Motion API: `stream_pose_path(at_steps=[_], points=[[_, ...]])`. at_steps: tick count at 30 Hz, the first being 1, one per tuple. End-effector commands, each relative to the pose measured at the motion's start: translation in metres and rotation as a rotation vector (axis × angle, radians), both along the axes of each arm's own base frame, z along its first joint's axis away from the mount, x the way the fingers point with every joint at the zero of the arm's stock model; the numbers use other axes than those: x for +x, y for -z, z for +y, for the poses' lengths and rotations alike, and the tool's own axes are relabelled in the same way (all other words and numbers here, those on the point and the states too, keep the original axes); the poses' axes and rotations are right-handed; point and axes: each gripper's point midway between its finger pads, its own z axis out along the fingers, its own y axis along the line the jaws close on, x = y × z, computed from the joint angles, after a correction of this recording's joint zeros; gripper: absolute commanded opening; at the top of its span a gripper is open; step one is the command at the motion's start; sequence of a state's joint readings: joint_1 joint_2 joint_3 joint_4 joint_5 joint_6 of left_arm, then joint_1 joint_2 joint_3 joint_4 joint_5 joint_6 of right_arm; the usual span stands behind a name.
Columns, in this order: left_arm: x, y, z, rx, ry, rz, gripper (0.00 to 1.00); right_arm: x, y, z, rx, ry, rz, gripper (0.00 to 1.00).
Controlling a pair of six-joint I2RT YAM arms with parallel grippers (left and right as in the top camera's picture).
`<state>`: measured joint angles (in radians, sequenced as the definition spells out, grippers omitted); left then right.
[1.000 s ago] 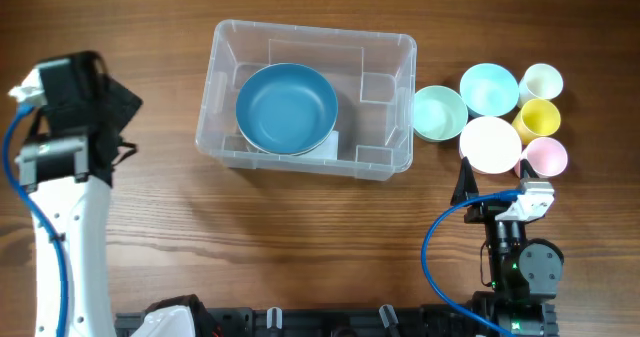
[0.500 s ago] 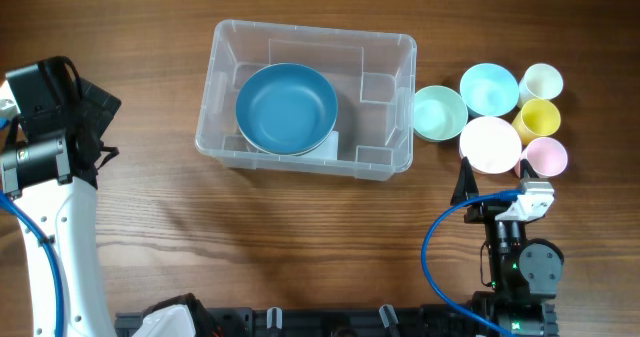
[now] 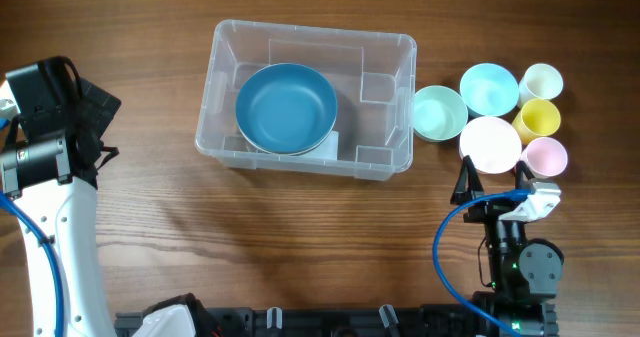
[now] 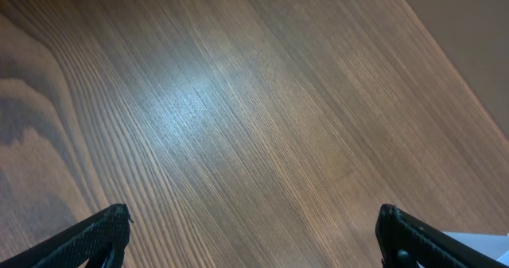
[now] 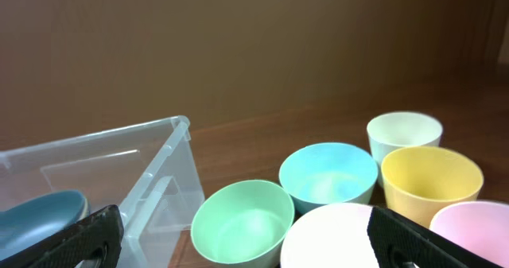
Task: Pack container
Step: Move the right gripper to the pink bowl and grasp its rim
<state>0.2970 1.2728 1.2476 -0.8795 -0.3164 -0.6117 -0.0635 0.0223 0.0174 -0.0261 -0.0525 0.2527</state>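
Observation:
I should take the white bowl (image 3: 490,142) by its near rim (image 3: 504,168) with my right gripper and carry it in, since it stands across the container from my left gripper.
The container (image 3: 214,127), a large clear plastic bin, stands at the table's middle back with a blue bowl (image 3: 286,107) inside it. It also shows in the right wrist view (image 5: 95,157), with the blue bowl (image 5: 32,212) at its left edge. My right gripper (image 3: 492,185) is open and empty, just in front of the white bowl (image 3: 490,144). In the right wrist view its jaws (image 5: 246,244) frame the mint bowl (image 5: 242,220) and the white bowl (image 5: 334,240). My left gripper (image 4: 254,236) is open and empty over bare wood at the far left (image 3: 95,117).
Right of the container stand a mint bowl (image 3: 439,112), a light blue bowl (image 3: 489,88), a cream cup (image 3: 541,81), a yellow cup (image 3: 538,119) and a pink cup (image 3: 546,157), packed close together.
My left arm has swung further left, away from the container. My right gripper's fingers have stayed apart.

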Motion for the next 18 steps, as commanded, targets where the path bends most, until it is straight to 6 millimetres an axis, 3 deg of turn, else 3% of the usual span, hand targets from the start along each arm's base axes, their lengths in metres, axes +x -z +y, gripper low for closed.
stream_pose_path(at_steps=[1, 5, 12, 18], points=[[0.001, -0.004, 0.001, 0.0, -0.002, -0.011, 1.0, -0.006, -0.023, -0.002, 0.046, 0.014, 0.007, 0.99], [0.001, -0.004, 0.001, 0.0, -0.002, -0.012, 1.0, -0.017, -0.054, -0.023, 0.087, 0.147, 0.147, 0.99], [0.001, -0.004, 0.001, 0.0, -0.002, -0.012, 1.0, 0.017, -0.077, 0.003, 0.129, 0.002, 0.538, 1.0], [0.001, -0.004, 0.002, 0.0, -0.002, -0.012, 1.0, 0.032, -0.063, 0.004, 0.122, -0.014, 0.708, 1.0]])
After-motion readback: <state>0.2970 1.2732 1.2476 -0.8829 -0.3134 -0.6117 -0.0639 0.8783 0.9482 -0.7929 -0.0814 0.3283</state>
